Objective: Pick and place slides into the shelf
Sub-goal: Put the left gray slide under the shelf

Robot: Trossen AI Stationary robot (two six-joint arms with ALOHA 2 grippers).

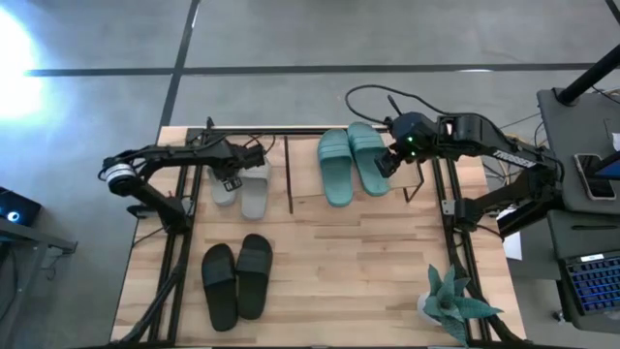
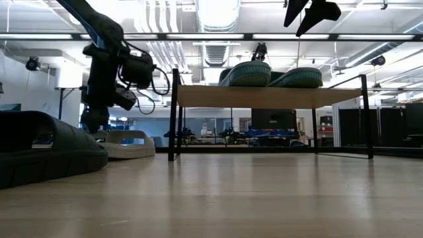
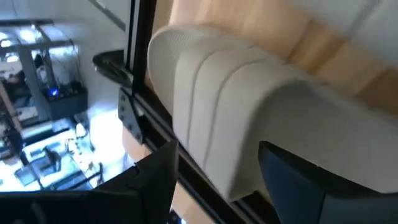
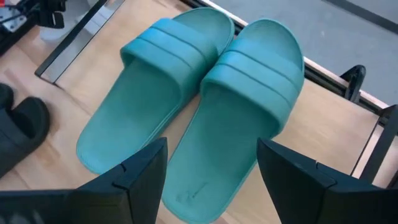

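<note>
My gripper will lift the grey slide [image 1: 222, 193], and the slide will come along with its sole straight and its arch open, because the ribbed strap [image 3: 229, 106] stands in an open arch.
The teal slides [image 1: 350, 164] lie side by side on the shelf [image 2: 264, 96], soles on its wooden top; they also show in the right wrist view [image 4: 199, 118]. My right gripper [image 1: 387, 161] hangs open above them [image 2: 309, 14], toward their heel ends. The light grey slides [image 1: 243, 186] rest on the table to the shelf's left. My left gripper [image 1: 232, 176] is open, low over one grey slide's strap [image 3: 249, 118], one finger on each side of it. The black slides [image 1: 236, 282] lie on the table nearer the near edge. My left gripper comes at the grey slide's ribbed strap [image 3: 224, 143] slanting from above, fingers [image 3: 292, 180] astride it across the slide. The slide lies flat on the table. Whether the fingers touch the strap, I cannot tell.
The large black frame [image 1: 180, 242] runs along the table's sides and far edge. A potted plant [image 1: 453, 301] stands at the near right corner. Bare wood lies between the black slides and the plant. A laptop [image 1: 593, 281] sits off the table to the right.
</note>
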